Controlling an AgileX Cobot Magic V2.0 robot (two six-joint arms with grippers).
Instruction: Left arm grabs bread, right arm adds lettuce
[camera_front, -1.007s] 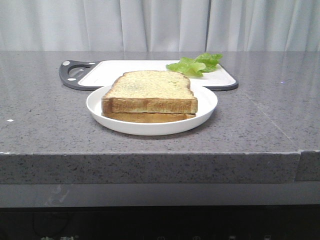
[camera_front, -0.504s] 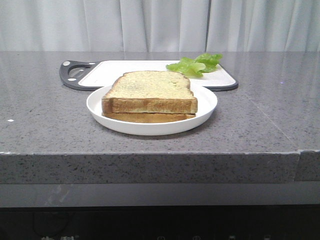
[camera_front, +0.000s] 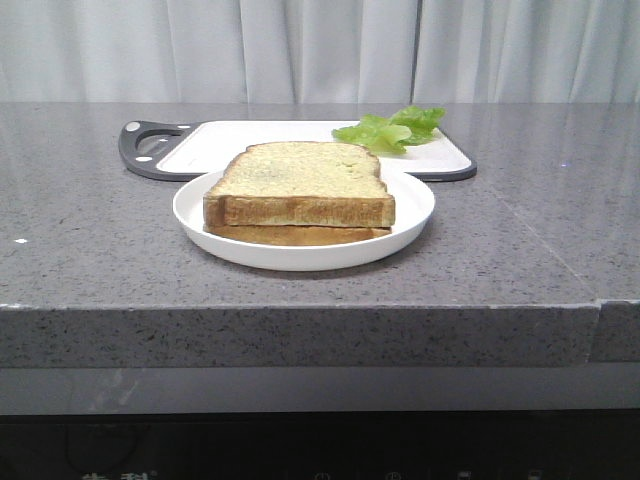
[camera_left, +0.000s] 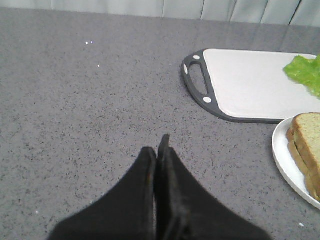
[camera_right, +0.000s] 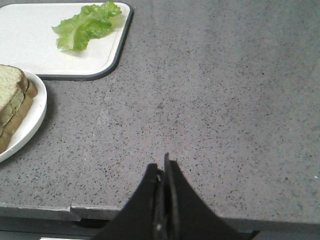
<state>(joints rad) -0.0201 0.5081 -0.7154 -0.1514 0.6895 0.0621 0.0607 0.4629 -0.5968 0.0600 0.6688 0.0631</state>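
Note:
Next, my left gripper lifts the bread clear (camera_front: 298, 182) first, because the bread covers the second slice (camera_front: 298, 236) on the white plate. Then my right gripper will bring the lettuce.
The bread (camera_front: 300, 178), a pale speckled slice with a dark brown crust, lies on top of a second, lighter-edged slice (camera_front: 296, 235) on a white plate (camera_front: 412, 215). The bread also shows in the left wrist view (camera_left: 309, 141) and the right wrist view (camera_right: 9, 87). The lettuce (camera_front: 392, 128) lies on the right end of a white cutting board (camera_front: 250, 135); it also shows in the left wrist view (camera_left: 305, 72) and the right wrist view (camera_right: 85, 24). My left gripper (camera_left: 160, 148) is shut and empty over bare counter, left of the plate. My right gripper (camera_right: 163, 165) is shut and empty near the counter's front edge, right of the plate. Neither gripper shows in the front view.
The cutting board has a dark grey rim and handle (camera_left: 196, 80) at its left end. The grey speckled counter (camera_front: 520, 240) ends in a front edge (camera_right: 50, 210). White curtains hang behind.

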